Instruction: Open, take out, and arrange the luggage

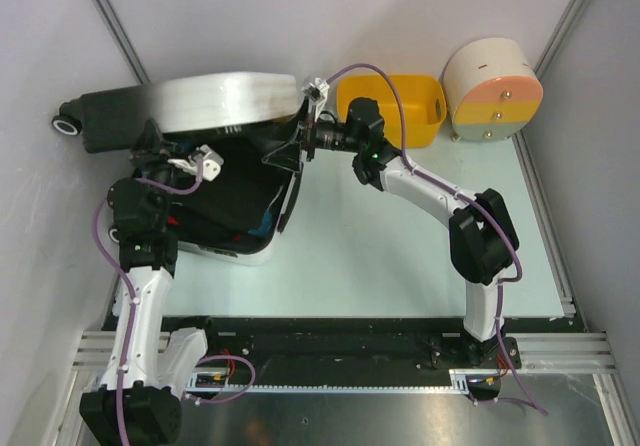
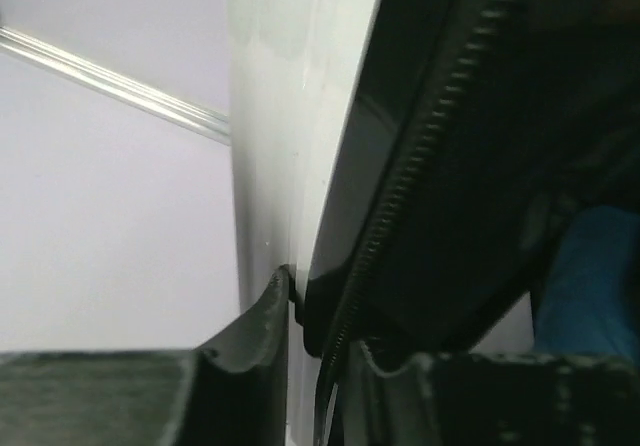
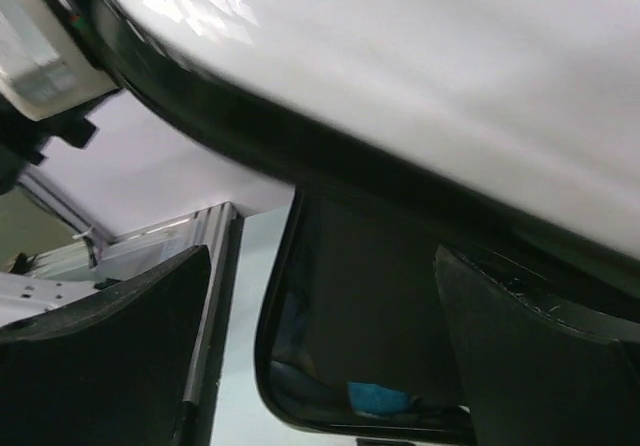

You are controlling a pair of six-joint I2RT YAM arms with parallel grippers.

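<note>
The lid (image 1: 222, 106) is leaning over the lower half, and my left gripper is on the lid's rim. My right gripper should therefore leave the lid and take hold of the lower half's near rim (image 1: 246, 252).
The luggage (image 1: 215, 101) lies open at the far left. Its black-to-white lid stands raised over the lower half (image 1: 225, 228), which has dark lining. My left gripper (image 1: 200, 158) is at the lid's near edge. In the left wrist view it (image 2: 320, 366) is shut on the lid's rim: one finger (image 2: 250, 356) lies on the white shell (image 2: 270, 146), the other on the zip side. My right gripper (image 1: 303, 124) is at the lid's right end. In the right wrist view it (image 3: 320, 356) is open, with the white shell (image 3: 420, 76) above it. A blue item (image 3: 375, 398) lies inside.
A yellow plastic basket (image 1: 395, 106) stands at the back, right of the luggage. A round cream-and-orange drawer box (image 1: 492, 91) stands at the far right. Grey walls close in on the left and right. A metal rail (image 1: 350, 341) runs along the near edge.
</note>
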